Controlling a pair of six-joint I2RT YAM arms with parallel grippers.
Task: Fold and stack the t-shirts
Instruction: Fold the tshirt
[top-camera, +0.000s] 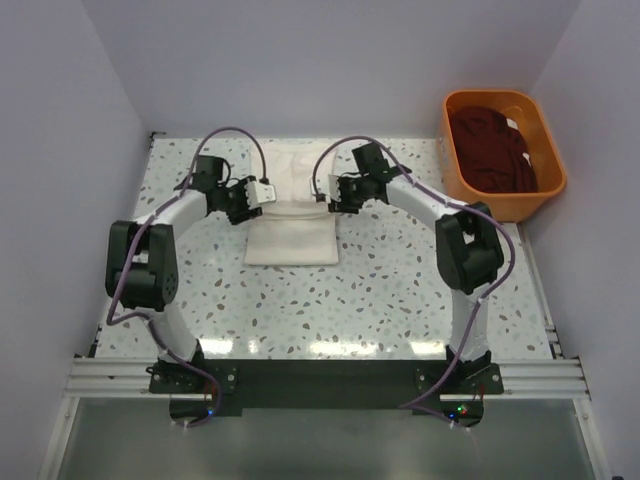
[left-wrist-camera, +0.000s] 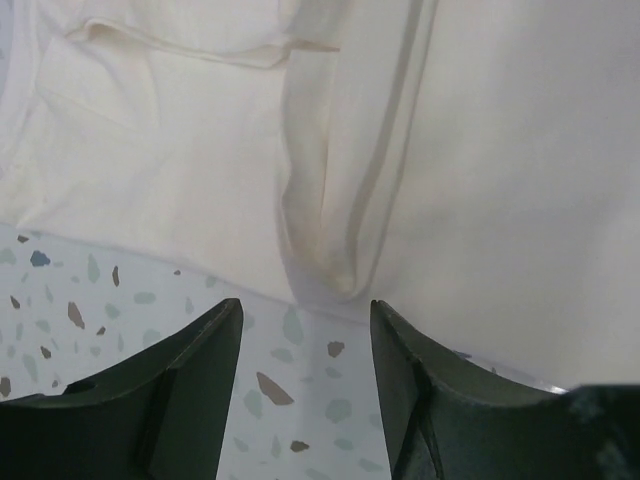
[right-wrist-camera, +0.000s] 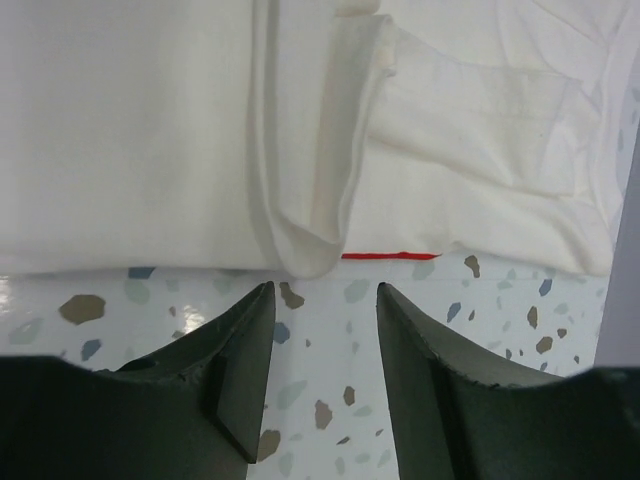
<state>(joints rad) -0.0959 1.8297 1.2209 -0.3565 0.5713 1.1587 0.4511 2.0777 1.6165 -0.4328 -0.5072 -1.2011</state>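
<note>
I expect to find a hidden red print when I fold the cream-white t-shirt (top-camera: 291, 242) over, since a thin red line (right-wrist-camera: 392, 256) is peeking out from under it.
A cream-white t-shirt (top-camera: 292, 225) lies folded into a rough rectangle on the speckled table, its far end about as wide as the near end. My left gripper (top-camera: 262, 192) is open at the shirt's left edge, its jaws just short of a cloth fold (left-wrist-camera: 340, 270). My right gripper (top-camera: 325, 197) is open at the shirt's right edge, just short of a fold (right-wrist-camera: 310, 250) with a thin red line (right-wrist-camera: 388, 256) showing beneath. A dark maroon t-shirt (top-camera: 495, 150) lies crumpled in the orange tub. The bright red t-shirt is not in view.
The orange plastic tub (top-camera: 455, 178) stands at the back right corner. White walls enclose the table on the far side and both sides. Bare speckled tabletop (top-camera: 330, 300) lies between the shirt and the arm bases.
</note>
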